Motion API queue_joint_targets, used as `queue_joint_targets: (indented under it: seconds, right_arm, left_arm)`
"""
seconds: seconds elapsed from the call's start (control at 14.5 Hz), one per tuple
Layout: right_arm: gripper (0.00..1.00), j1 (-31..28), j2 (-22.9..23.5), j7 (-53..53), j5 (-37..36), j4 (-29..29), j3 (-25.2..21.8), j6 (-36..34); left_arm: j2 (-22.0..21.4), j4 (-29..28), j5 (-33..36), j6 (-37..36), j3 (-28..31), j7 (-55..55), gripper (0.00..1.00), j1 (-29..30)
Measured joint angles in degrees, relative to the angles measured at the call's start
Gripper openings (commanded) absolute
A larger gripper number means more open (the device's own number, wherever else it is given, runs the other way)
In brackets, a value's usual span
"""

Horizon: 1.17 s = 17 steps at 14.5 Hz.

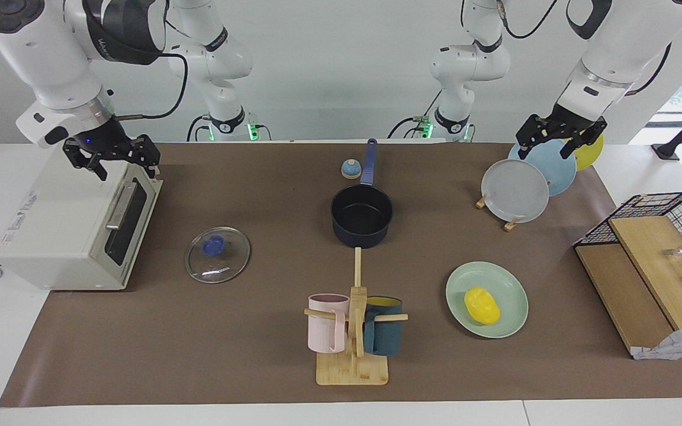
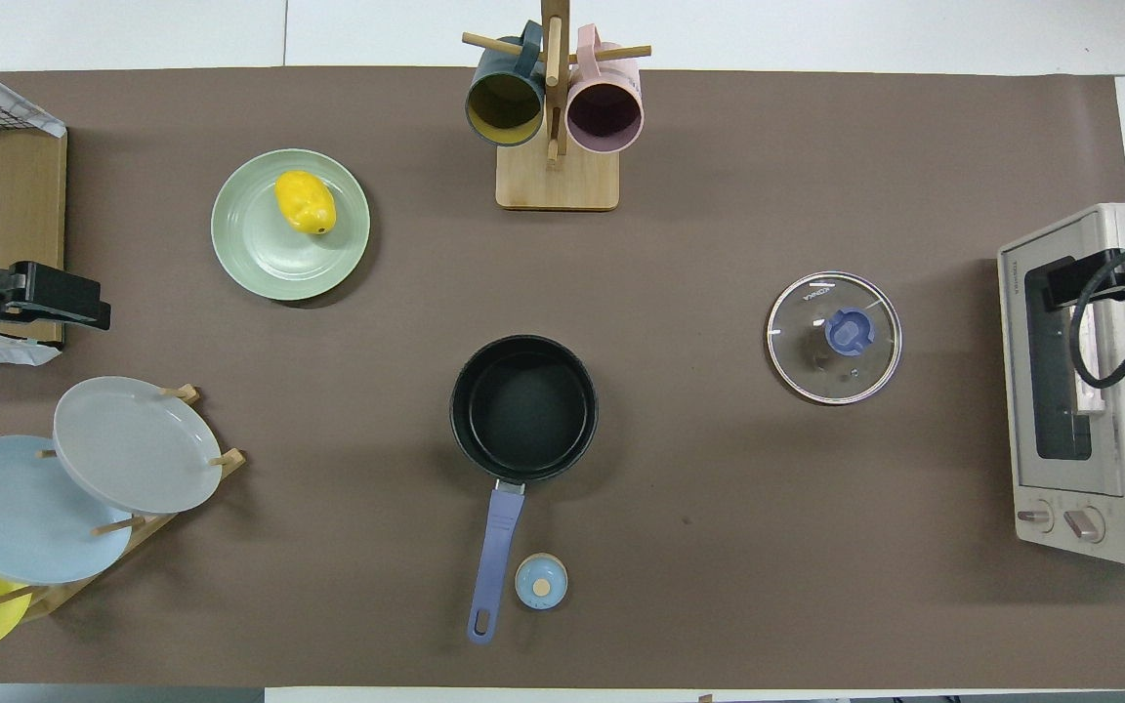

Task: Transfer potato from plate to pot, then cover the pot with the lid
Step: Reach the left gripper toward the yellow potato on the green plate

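The glass lid is as wide as the navy pot's rim, so the lid will lie flat across the pot's rim when I lower it.
The yellow potato lies on the mint-green plate, toward the left arm's end of the table. The navy pot stands empty mid-table, its blue handle pointing toward the robots. The glass lid with its blue knob lies flat on the mat toward the right arm's end. My left gripper is open and empty, raised near the plate rack and the wire basket. My right gripper is open and empty, raised over the toaster oven.
A toaster oven stands at the right arm's end. A rack of upright plates and a wire basket with boards are at the left arm's end. A mug tree stands farther out than the pot. A small bell sits beside the pot handle.
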Motion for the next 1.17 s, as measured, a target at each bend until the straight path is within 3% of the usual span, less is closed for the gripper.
queue_joint_targets:
  seconds: [0.55,0.83,0.97,1.17]
  right_arm:
    - [1.00,0.00,-0.03,0.00,0.01,0.00,0.03,0.00]
    - [1.00,0.01,-0.25,0.00,0.09,0.00,0.10,0.00]
    - [1.00,0.16,-0.29,0.00,1.45,-0.68,0.21,2.51]
    - [1.00,1.57,-0.14,0.00,2.23,-5.80,0.56,10.31]
  left_arm:
    - [0.00,-0.29,0.00,0.69,-0.05,-0.18,1.00,-0.05]
    - [1.06,-1.13,0.00,6.96,-0.17,-2.73,1.00,-0.29]
    - [5.25,0.42,-0.06,8.24,-0.27,-2.92,1.00,-0.43]
    - [18.36,7.37,-0.30,11.92,-0.50,-4.58,1.00,-2.10]
